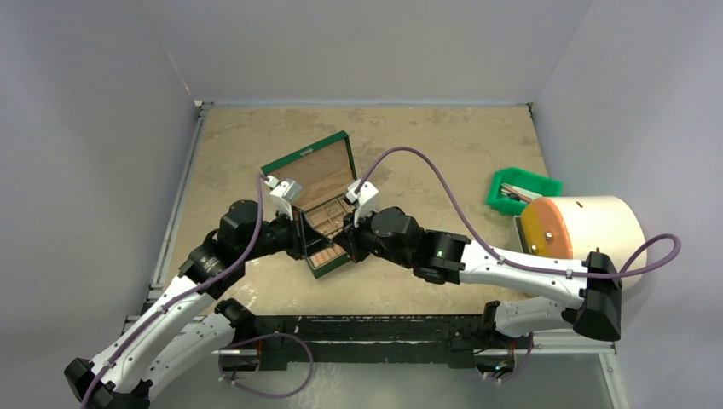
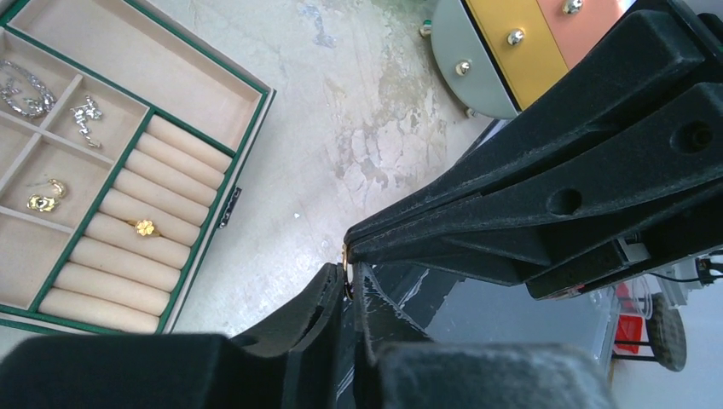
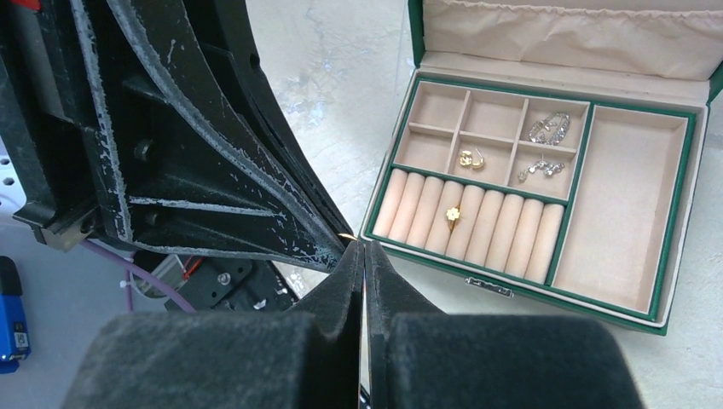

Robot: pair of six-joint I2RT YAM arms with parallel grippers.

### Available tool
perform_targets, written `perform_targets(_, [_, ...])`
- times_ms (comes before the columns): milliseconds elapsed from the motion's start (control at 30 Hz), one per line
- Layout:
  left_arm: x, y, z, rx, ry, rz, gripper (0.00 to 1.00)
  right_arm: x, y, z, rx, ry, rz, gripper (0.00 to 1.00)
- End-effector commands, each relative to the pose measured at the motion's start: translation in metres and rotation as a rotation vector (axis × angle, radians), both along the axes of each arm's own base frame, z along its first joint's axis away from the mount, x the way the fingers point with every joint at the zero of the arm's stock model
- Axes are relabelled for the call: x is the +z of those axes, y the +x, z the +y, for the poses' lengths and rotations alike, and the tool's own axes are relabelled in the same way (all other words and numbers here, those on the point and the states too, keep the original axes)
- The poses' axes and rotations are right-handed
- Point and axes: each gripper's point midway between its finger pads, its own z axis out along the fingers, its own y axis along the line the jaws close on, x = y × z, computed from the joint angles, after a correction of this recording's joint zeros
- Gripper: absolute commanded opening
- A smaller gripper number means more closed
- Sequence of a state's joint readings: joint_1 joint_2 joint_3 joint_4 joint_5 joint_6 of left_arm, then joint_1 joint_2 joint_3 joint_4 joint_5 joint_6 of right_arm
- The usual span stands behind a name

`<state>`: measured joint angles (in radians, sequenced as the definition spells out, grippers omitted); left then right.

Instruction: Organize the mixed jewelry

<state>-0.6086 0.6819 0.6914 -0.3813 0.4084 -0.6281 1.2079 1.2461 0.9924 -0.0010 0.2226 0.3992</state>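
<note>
The gold ring (image 3: 348,236) sits at a slant off the ends of the right gripper's fingers, so the robot's left gripper should keep it steady while the right gripper turns and takes the ring's loose end.
The green box (image 1: 317,158) lies open on the table, tan inside (image 3: 631,204). Its small compartments hold silver jewelry pieces (image 3: 550,128) (image 2: 26,85) and a gold piece (image 3: 469,159). A gold ring (image 3: 452,215) sits in the ring rolls. In front of the box, above the table, my two grippers meet tip to tip. A small gold ring (image 2: 345,262) stands edge-on between the fingertips of my left gripper (image 2: 350,274), which is closed on it. My right gripper (image 3: 364,247) is shut, and its fingers (image 2: 511,196) pinch the same ring's top.
A white drum with an orange and yellow face (image 1: 580,230) stands at the right, its silver knobs (image 2: 515,37) in the left wrist view. A green bin (image 1: 522,189) lies behind it. Grey walls enclose the table on three sides.
</note>
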Motion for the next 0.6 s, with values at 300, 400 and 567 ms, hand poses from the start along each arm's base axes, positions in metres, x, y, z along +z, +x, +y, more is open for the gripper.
perform_targets(300, [0.016,0.002,-0.003,-0.010,-0.046,-0.051,0.00,0.016,-0.001,0.005,-0.003,0.052,-0.030,0.02])
perform_targets(400, [0.016,0.001,-0.003,-0.011,-0.047,-0.055,0.00,0.015,-0.003,0.001,0.000,0.042,-0.024,0.18])
perform_targets(567, [0.019,0.000,-0.002,-0.017,-0.056,-0.067,0.00,0.018,-0.010,-0.010,0.005,0.062,-0.006,0.28])
